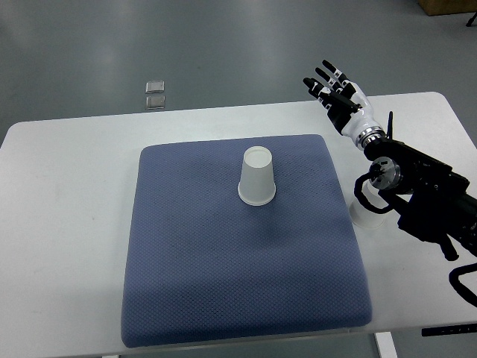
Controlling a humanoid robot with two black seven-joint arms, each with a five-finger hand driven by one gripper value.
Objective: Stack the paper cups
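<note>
The cup (365, 214) next to the mat is standing under my right gripper's forearm, so I need to swing the arm out of the way and grab the cup from its outer side (383, 211).
A white paper cup (257, 177) stands upside down on the blue mat (238, 246), near the mat's far middle. A second white paper cup (365, 216) stands on the table just right of the mat, mostly hidden under my right forearm. My right hand (335, 93) is raised over the far right of the table, fingers spread and holding nothing. It is well to the right of and beyond the cup on the mat. The left arm does not show.
The white table (67, 224) carries the blue mat in its middle. Two small clear square objects (156, 94) lie on the grey floor beyond the table's far edge. A brown box corner (447, 6) shows at the top right.
</note>
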